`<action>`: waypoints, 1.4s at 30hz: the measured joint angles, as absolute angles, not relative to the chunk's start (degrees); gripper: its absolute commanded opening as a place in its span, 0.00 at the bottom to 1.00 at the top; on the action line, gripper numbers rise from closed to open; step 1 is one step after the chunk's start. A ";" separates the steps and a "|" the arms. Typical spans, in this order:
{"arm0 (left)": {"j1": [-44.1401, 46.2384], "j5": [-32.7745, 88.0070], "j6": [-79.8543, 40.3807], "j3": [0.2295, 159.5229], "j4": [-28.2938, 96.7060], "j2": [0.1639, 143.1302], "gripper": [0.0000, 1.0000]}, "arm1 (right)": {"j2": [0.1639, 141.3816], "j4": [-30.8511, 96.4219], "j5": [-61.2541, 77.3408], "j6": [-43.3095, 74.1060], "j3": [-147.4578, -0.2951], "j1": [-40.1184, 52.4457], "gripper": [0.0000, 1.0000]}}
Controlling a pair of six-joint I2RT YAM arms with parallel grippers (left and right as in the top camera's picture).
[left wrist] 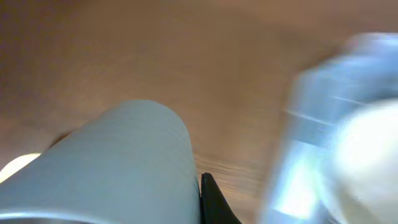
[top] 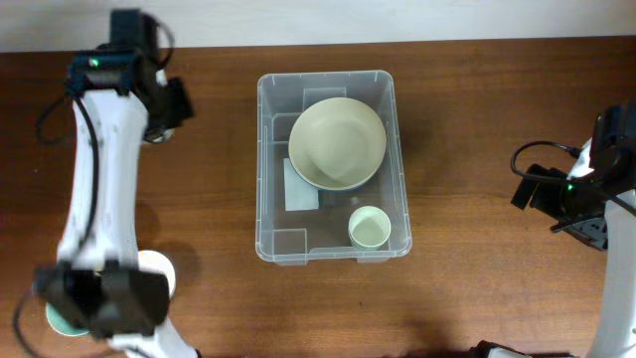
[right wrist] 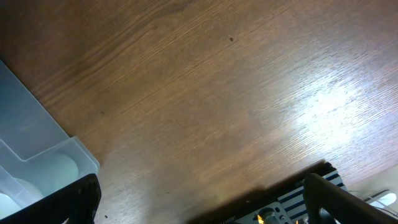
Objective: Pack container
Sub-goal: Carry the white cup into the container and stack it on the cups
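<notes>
The small pale green cup [top: 370, 227] stands open in the container, so my left gripper should keep bringing the pale blue cup [left wrist: 124, 168] toward it until the cups nest.
The clear plastic container [top: 333, 244] stands mid-table. It holds a large pale green bowl [top: 338, 144], a small pale green cup [top: 369, 228] and a white label [top: 301, 187]. My left gripper [top: 99, 298] is at the back left, well left of the container. In the left wrist view the pale blue cup [left wrist: 112, 168] fills the lower left with one black finger [left wrist: 214, 202] pressed against its side; the other finger is hidden. My right gripper [right wrist: 205, 208] is open and empty over bare wood to the right of the container [right wrist: 31, 155], and it also shows in the overhead view [top: 532, 189].
A white round dish or cup [top: 159, 270] shows beside my left arm, and a teal rim [top: 55, 320] sticks out under it. The container appears blurred at the right of the left wrist view [left wrist: 336, 124]. Bare brown table lies between the arms and the container.
</notes>
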State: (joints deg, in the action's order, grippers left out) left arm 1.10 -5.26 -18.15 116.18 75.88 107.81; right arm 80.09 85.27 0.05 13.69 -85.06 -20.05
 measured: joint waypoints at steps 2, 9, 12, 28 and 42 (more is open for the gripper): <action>5.74 -4.62 -18.15 116.90 75.59 103.59 0.01 | 80.09 85.25 0.05 13.67 -85.06 -20.05 1.00; 24.38 -2.76 -18.20 117.62 75.72 99.50 0.01 | 80.09 85.25 0.05 13.72 -85.06 -20.05 1.00; 30.92 -2.11 -18.39 117.51 75.70 101.01 0.01 | 80.09 85.25 0.05 13.72 -85.06 -20.05 1.00; 49.89 5.48 -19.51 117.38 78.96 112.97 0.01 | 80.09 85.25 0.05 13.69 -85.06 -20.05 1.00; 50.35 7.57 -20.12 117.21 80.88 114.19 0.57 | 80.09 85.25 0.05 13.69 -85.06 -20.05 1.00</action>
State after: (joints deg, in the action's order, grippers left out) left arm 50.35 7.57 -20.12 117.21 80.88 114.19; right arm 80.09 85.25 0.05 13.69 -85.06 -20.05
